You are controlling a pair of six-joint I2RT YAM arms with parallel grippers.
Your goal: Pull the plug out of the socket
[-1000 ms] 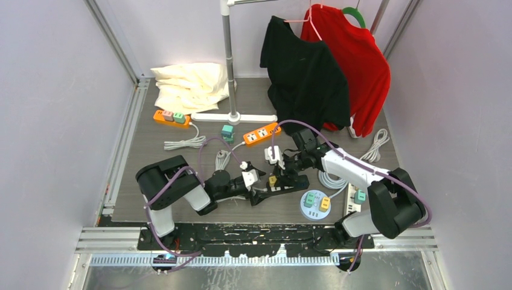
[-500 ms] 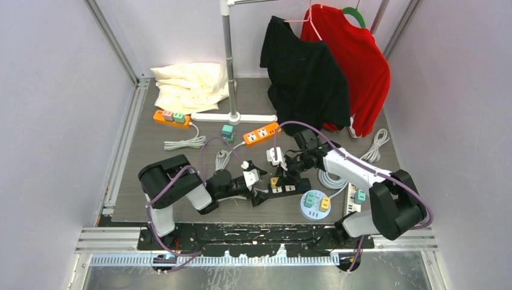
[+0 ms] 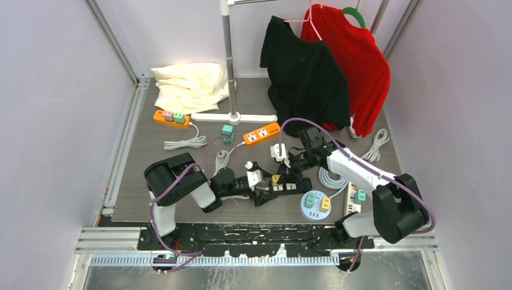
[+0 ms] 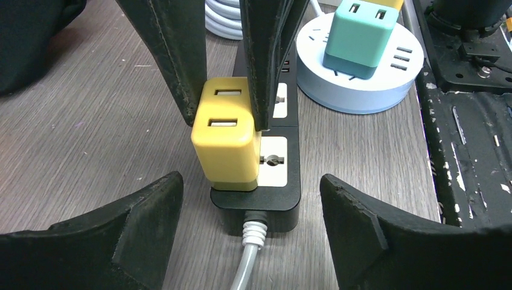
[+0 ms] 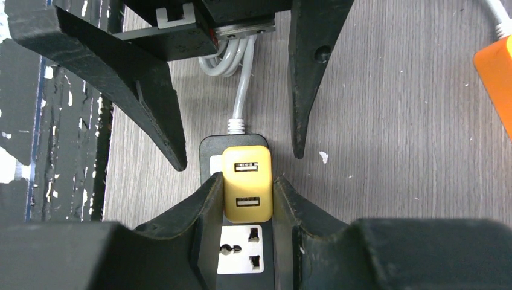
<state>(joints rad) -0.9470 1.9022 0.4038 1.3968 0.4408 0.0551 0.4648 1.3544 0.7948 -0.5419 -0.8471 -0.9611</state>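
Observation:
Next, the left gripper clamps the power strip's cable end (image 4: 256, 208) before the right gripper pulls up, because the black power strip lies free under the seated yellow plug (image 3: 276, 179).
A yellow two-port USB plug (image 3: 275, 179) sits in the end socket of a black power strip (image 3: 294, 188) near the table's front middle. My right gripper (image 3: 281, 177) is shut on the plug, one finger on each side; this is clear in the right wrist view (image 5: 246, 188). The plug (image 4: 226, 138) looks seated on the strip (image 4: 279, 192). My left gripper (image 3: 261, 193) is open and empty. Its fingers (image 4: 133, 235) straddle the strip's cable end without touching it.
A round white socket hub (image 3: 315, 204) with teal and yellow plugs lies just right of the strip. An orange strip (image 3: 262, 133), a teal plug (image 3: 227, 130), coiled white cables (image 3: 333, 179), a second orange strip (image 3: 171, 116), a clothes rack base (image 3: 234, 117) and hanging shirts stand behind.
My left gripper has slid right toward the strip's cable end. My right gripper and the strip have shifted slightly right, with the jaws now closed on the yellow plug.

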